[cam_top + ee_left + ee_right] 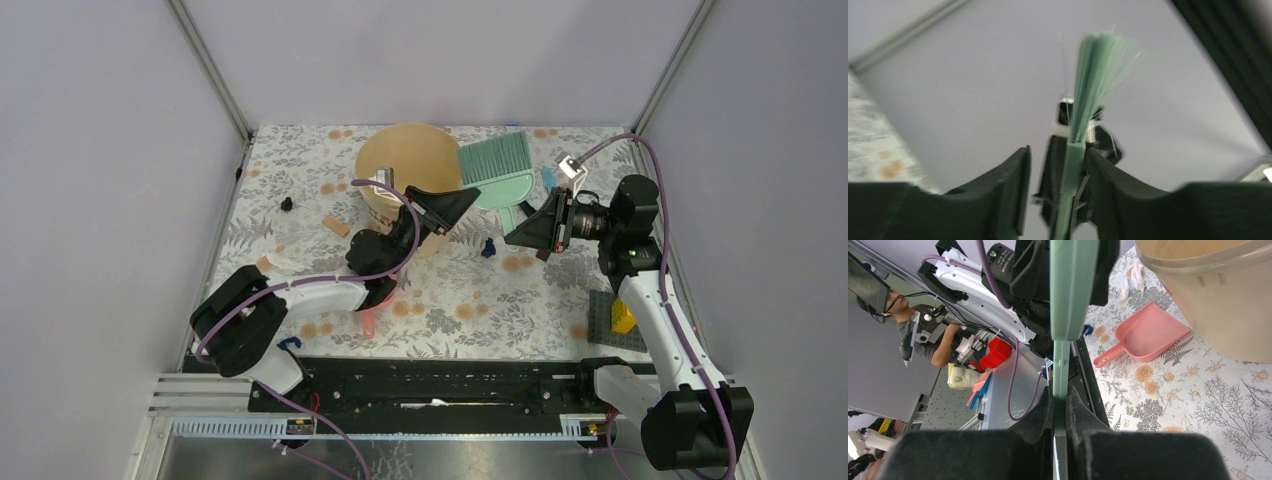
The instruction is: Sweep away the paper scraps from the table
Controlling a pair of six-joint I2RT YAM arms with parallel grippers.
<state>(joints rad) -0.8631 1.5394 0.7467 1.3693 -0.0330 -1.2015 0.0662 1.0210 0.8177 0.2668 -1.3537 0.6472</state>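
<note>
The green brush's handle (507, 216) is already held between my right gripper's fingers and my left gripper is open, so my right gripper should keep hold of the handle and bring the brush (505, 188) back toward my base next.
My right gripper (522, 232) (1062, 407) is shut on the handle of a green hand brush (497, 168) (1071, 285) and holds it in the air beside the tan bucket. My left gripper (462, 203) (1058, 172) is open and raised. Its fingers straddle the brush (1096, 75), which shows edge-on close to the right finger. A dark blue paper scrap (488, 247) lies on the floral table (470, 300) below the two grippers. A black scrap (287, 204) lies at the left. The pink dustpan (1148, 332) lies by the bucket, and only its handle (369, 322) shows under the left arm.
A large tan bucket (405, 160) stands at the back middle. A small brown block (337, 227) lies left of it. A dark grey baseplate (608, 322) with a yellow brick (623, 318) sits at the right near edge. Walls close in the back and sides.
</note>
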